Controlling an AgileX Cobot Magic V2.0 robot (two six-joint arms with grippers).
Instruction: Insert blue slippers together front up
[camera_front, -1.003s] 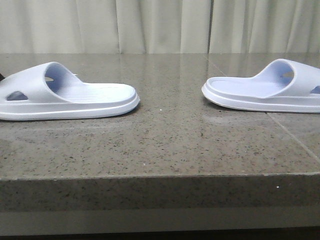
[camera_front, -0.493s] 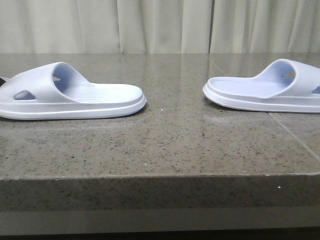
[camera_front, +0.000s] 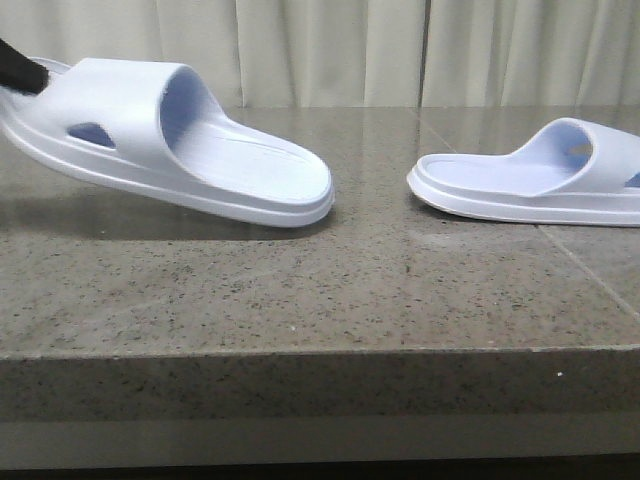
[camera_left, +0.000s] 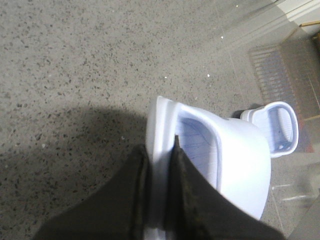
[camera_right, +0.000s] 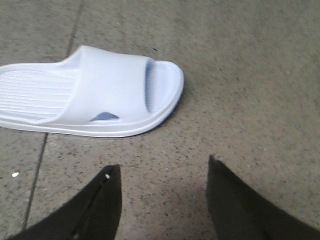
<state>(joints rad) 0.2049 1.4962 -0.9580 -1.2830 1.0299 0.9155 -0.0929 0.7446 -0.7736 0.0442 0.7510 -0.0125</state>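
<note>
The other slipper (camera_front: 522, 182) is lying flat, away from my right gripper, so my left gripper needs to wait while my right gripper picks up that slipper by its strap end (camera_right: 172, 86).
Two white slippers are on the dark stone table. The left slipper (camera_front: 190, 140) is tilted, its strap end raised at the far left and its other end low near the table. My left gripper (camera_front: 18, 66) shows there only as a dark tip. In the left wrist view the left gripper (camera_left: 160, 145) is shut on the rim of that slipper (camera_left: 240, 160). The right slipper (camera_front: 530, 185) lies flat, sole down. My right gripper (camera_right: 162, 170) hangs open over bare table, apart from this slipper (camera_right: 100, 95). It does not show in the front view.
The table's front edge (camera_front: 320, 350) runs across the near side. Pale curtains (camera_front: 320, 50) hang behind the table. A tile seam (camera_right: 47, 140) crosses the tabletop under the right slipper. The right slipper (camera_left: 277, 125) also shows small in the left wrist view.
The left slipper has slid to the right and its strap end has risen off the table, so it now tilts. The right slipper has not moved.
</note>
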